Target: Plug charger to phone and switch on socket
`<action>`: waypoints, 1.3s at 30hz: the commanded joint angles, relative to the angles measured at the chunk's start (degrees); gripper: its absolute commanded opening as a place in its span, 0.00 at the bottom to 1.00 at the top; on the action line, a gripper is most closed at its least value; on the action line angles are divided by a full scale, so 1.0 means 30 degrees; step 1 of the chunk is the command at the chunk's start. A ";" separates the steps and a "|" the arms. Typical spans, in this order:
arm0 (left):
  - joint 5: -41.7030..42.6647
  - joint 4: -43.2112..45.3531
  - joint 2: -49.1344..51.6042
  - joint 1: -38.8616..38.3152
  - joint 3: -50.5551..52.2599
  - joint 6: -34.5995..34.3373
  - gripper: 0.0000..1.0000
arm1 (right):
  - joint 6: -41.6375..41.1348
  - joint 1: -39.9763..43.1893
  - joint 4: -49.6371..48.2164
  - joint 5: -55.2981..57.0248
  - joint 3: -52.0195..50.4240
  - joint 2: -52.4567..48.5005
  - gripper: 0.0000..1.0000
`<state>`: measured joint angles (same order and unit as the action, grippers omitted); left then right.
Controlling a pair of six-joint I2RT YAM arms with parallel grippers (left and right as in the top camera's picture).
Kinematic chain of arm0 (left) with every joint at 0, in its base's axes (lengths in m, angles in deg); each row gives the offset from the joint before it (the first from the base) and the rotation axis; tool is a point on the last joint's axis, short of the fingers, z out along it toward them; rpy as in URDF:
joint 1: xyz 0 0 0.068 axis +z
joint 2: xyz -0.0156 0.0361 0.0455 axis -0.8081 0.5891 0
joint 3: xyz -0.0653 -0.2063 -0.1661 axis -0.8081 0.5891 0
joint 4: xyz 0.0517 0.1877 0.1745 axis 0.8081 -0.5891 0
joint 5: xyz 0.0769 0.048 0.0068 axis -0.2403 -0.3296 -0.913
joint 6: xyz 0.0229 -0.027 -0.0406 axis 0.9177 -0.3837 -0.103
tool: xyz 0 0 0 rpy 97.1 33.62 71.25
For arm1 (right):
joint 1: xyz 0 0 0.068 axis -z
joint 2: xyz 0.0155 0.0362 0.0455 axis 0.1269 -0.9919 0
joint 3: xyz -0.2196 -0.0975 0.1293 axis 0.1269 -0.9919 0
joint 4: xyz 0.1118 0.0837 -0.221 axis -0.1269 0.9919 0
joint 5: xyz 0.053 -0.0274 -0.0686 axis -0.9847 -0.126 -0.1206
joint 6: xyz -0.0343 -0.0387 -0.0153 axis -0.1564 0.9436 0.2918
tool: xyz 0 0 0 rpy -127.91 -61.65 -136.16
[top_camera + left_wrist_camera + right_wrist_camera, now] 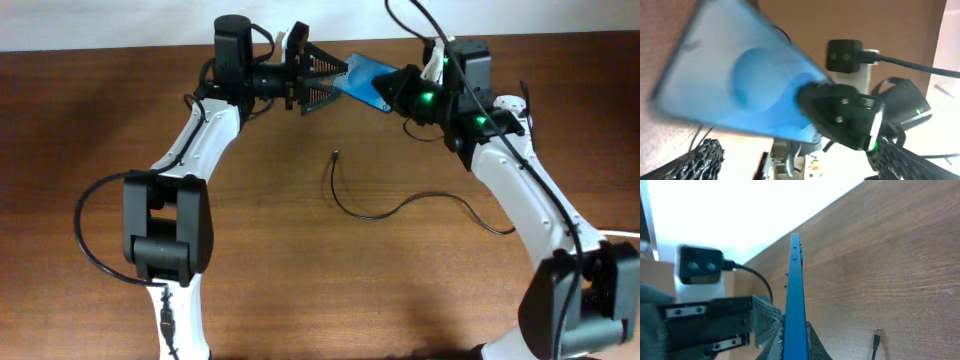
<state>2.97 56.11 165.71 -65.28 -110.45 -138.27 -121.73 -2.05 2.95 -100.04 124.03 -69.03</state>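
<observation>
The phone's loose end (354,73) is just outside the open fingertips of my left gripper, so next my right gripper brings the phone into those fingertips (324,77) and only then goes for the plug.
The phone (362,78) has a bright blue screen and is held off the table at the back centre. My right gripper (392,94) is shut on its right end. In the right wrist view the phone (795,280) stands edge-on between the jaws (796,342). My left gripper (330,80) is open, its fingers just left of the phone's free end. In the left wrist view the screen (740,85) takes up the upper left and middle of the frame, beyond the open fingers (800,162). The charger cable (400,208) lies on the table, its plug tip (334,155) free and also showing in the right wrist view (876,339).
The other arm's black wrist camera on its white mount shows in the left wrist view (862,75) and in the right wrist view (690,287). In the overhead view the white socket is mostly hidden behind the right arm. A white cord (625,233) leaves at the right edge.
</observation>
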 commanded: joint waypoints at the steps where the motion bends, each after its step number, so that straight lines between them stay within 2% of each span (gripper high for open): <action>1: -0.0867 -0.0714 -0.0029 0.0357 -0.0109 -0.0729 0.99 | -0.0051 0.0036 -0.0066 0.2310 0.0794 0.2331 0.04; 4: -0.1202 -0.0707 -0.0029 0.0386 -0.0109 -0.1107 0.99 | 0.0903 0.0080 0.1224 0.3789 0.1071 0.4124 0.04; 9: -0.1399 -0.0707 -0.0029 0.0386 -0.0109 -0.1639 0.99 | -0.0219 0.1676 0.2856 0.1741 0.0838 0.5829 0.04; 12: -0.1413 -0.0692 -0.0029 0.0291 -0.0102 -0.2222 0.99 | -0.1297 0.1581 0.0000 0.1005 -0.0838 0.5238 0.04; 14: -0.1406 -0.0692 -0.0029 0.0219 -0.0109 -0.2572 0.99 | -0.2506 0.1173 -0.3636 0.1049 -0.2732 0.4845 0.04; 17: -0.1523 -0.0663 -0.0029 0.0189 -0.0109 -0.3002 0.99 | -0.5719 0.0379 -0.7643 0.2885 -0.5537 0.4364 0.04; 20: -0.1566 -0.0022 -0.0029 0.0189 -0.0109 -0.3009 1.00 | -0.6594 -0.0284 -0.8655 0.3512 -0.5938 0.3745 0.04; 22: -0.1574 0.0576 -0.0029 0.0131 -0.0109 -0.3009 1.00 | -0.8233 -0.1005 -0.9821 0.3723 -0.5931 0.2769 0.04; 26: -0.1756 0.0627 -0.0029 -0.0022 -0.0109 -0.2994 1.00 | -0.8976 -0.1698 -1.0972 0.3803 -0.5931 0.1719 0.04; 34: -0.3534 0.0612 -0.0029 -0.0634 -0.0102 -0.3293 0.95 | -0.9420 -0.3752 -1.0965 0.6360 -0.5923 0.1362 0.04; 39: -0.5034 0.0627 -0.0029 -0.0933 -0.0109 -0.4022 0.90 | -0.9879 -0.3920 -1.0768 0.6484 -0.5923 0.1362 0.04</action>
<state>-8.64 57.82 165.71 -67.64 -110.45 -148.67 -150.60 -13.70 -28.72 -82.18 105.12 -65.27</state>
